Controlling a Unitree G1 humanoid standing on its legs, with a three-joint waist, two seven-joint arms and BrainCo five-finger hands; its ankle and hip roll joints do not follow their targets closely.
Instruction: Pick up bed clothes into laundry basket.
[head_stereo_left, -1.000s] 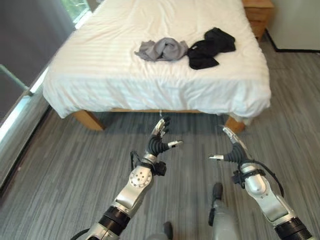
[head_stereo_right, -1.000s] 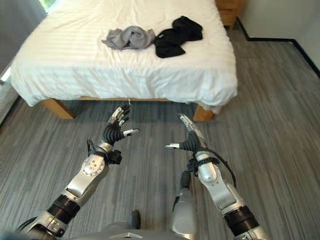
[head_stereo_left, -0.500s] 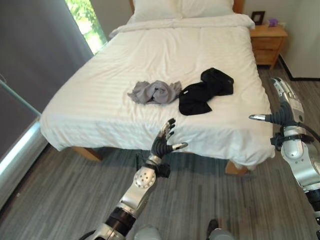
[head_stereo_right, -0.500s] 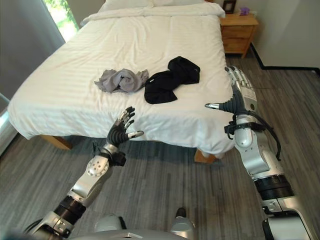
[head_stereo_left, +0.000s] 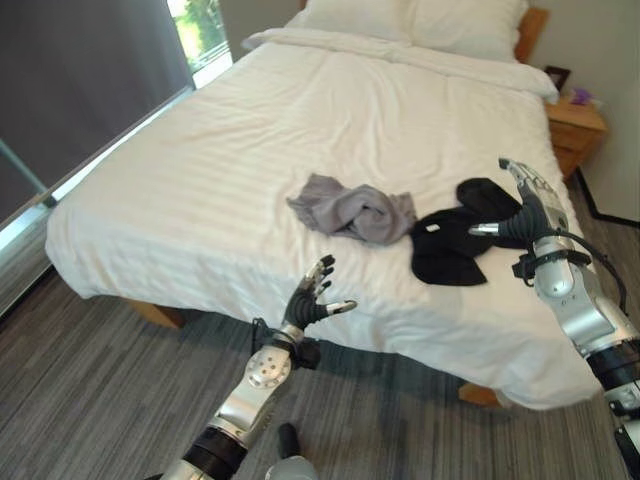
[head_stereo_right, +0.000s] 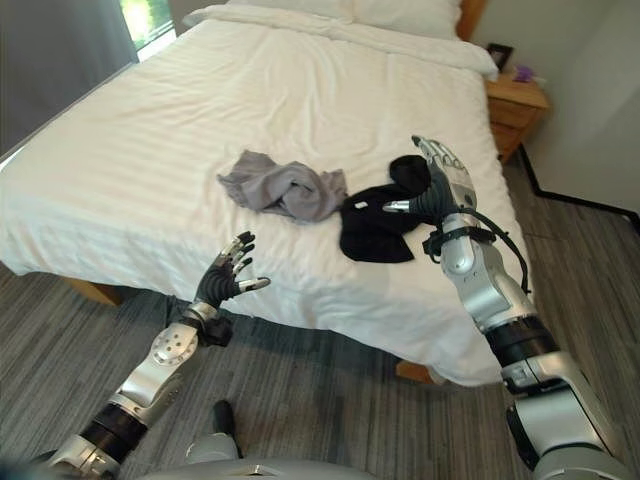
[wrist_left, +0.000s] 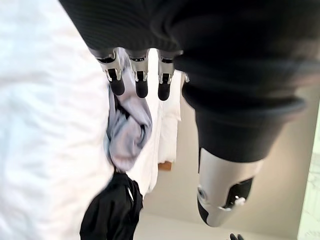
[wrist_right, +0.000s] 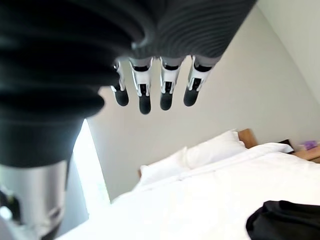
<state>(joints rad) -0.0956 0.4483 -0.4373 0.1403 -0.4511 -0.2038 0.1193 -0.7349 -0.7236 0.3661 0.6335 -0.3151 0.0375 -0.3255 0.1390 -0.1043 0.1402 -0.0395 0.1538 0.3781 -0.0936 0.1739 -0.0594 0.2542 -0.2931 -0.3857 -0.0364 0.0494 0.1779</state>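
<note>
My gripper will lift the black garment (head_stereo_left: 447, 258) by its corner, and the garment will fall open into a long drape, because it lies bunched up in limp, overlapping folds (head_stereo_left: 474, 216).
Two crumpled garments lie on the white bed (head_stereo_left: 200, 150): a grey one (head_stereo_left: 352, 208) in the middle and a black one (head_stereo_left: 455, 235) to its right. My right hand (head_stereo_left: 528, 220) hovers open over the black garment's right end, fingers straight, thumb pointing toward the cloth. My left hand (head_stereo_left: 305, 303) is raised open in front of the bed's near edge, below the grey garment, holding nothing. In the left wrist view, straight fingers (wrist_left: 141, 82) point at the grey garment (wrist_left: 127, 127) with the black one (wrist_left: 112, 210) beyond it. In the right wrist view, the black garment (wrist_right: 282, 220) shows past extended fingers (wrist_right: 167, 90).
White pillows (head_stereo_left: 440, 22) lie at the bed's head. A wooden nightstand (head_stereo_right: 518, 105) stands by the far right corner. A dark curtain and window (head_stereo_left: 80, 70) run along the left. Grey plank floor (head_stereo_left: 90, 400) lies in front of the bed.
The camera has come closer to the bed, and the view has shifted. My right hand has moved from beside the bed's corner to over the black garment. Both hands stay open.
</note>
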